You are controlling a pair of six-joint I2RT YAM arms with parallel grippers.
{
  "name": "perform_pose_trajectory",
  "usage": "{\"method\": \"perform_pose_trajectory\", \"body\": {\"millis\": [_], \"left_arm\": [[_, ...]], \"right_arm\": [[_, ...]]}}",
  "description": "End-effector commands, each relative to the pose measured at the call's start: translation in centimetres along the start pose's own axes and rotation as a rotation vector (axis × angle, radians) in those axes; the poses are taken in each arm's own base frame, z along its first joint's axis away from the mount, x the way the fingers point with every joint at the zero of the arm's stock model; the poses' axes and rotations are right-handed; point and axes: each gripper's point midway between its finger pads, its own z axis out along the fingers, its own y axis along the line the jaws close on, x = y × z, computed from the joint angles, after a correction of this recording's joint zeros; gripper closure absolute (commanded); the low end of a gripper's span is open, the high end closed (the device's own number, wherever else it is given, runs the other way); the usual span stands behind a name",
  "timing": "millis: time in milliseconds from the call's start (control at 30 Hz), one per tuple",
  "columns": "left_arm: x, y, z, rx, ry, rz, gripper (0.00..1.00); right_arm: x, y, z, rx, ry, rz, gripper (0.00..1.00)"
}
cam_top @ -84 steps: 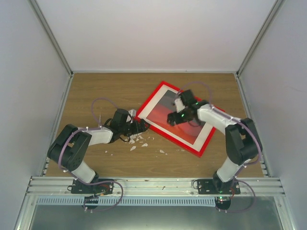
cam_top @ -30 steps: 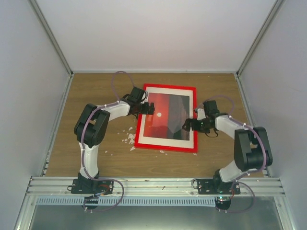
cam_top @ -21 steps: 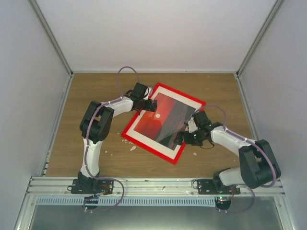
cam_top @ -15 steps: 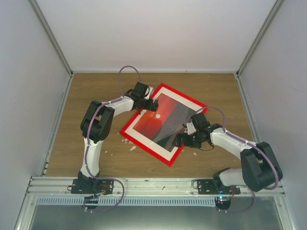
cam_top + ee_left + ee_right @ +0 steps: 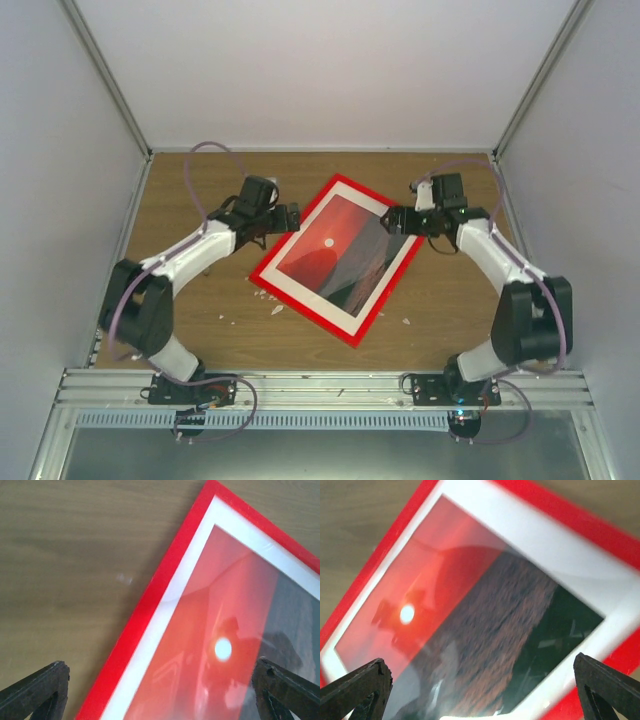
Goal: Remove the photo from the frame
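Note:
The red frame [image 5: 337, 260] lies at a slant with its short edge [image 5: 302, 312] away from my left gripper. Next, I turn the frame square before my left gripper pinches that short edge.
The red frame [image 5: 305, 316] lies face up and slanted in the middle of the table, with the photo [image 5: 340, 258] of a red sunset inside it behind a white mat. My left gripper [image 5: 287, 218] hovers open at the frame's upper left edge. In the left wrist view the red frame edge [image 5: 150, 605] and photo [image 5: 210, 670] pass between the wide-apart fingers of that gripper [image 5: 160, 695]. My right gripper [image 5: 393, 220] is open over the frame's far right corner. In the right wrist view it [image 5: 481, 690] looks down on the photo [image 5: 470, 630] and frame [image 5: 580, 525].
Small white flakes [image 5: 275, 300] lie on the wood left of the frame, and one [image 5: 405, 321] lies to its right. White walls close in the table on three sides. A metal rail [image 5: 320, 385] runs along the near edge.
The left gripper has risen at the frame's left edge. The right gripper has moved from over the photo to the frame's far right corner. The frame has turned and slid to the left.

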Motion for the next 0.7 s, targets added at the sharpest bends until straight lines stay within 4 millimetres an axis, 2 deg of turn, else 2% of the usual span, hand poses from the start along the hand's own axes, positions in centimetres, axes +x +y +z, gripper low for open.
{"method": "perform_pose_trajectory", "body": {"millis": [0, 100, 167, 300, 467, 600, 667], "left_arm": [[4.8, 1.5, -3.4, 0.024, 0.023, -0.15, 0.01], [8.6, 2.3, -5.4, 0.046, 0.053, -0.19, 0.01], [10.8, 2.6, -6.6, 0.069, 0.069, -0.217, 0.01], [14.9, 2.9, -7.4, 0.115, 0.132, -0.286, 0.01], [17.8, 2.1, -6.8, 0.178, 0.194, -0.333, 0.01], [18.7, 1.9, -5.8, 0.185, 0.229, -0.34, 0.01], [18.8, 1.8, -5.1, 0.183, 0.236, -0.341, 0.01]], "right_arm": [[-4.1, -1.8, 1.9, 0.019, -0.029, -0.056, 0.0], [-7.0, -3.2, 3.1, 0.035, -0.059, -0.062, 0.0], [-8.1, -4.8, 4.5, 0.052, -0.052, -0.054, 0.0], [-9.6, -7.0, 6.9, 0.062, -0.018, -0.066, 0.0], [-9.4, -8.9, 10.1, 0.043, 0.045, -0.07, 0.0], [-8.0, -10.6, 12.2, 0.061, 0.104, -0.047, 0.0], [-7.1, -10.9, 12.8, 0.055, 0.132, -0.044, 0.0]]}}
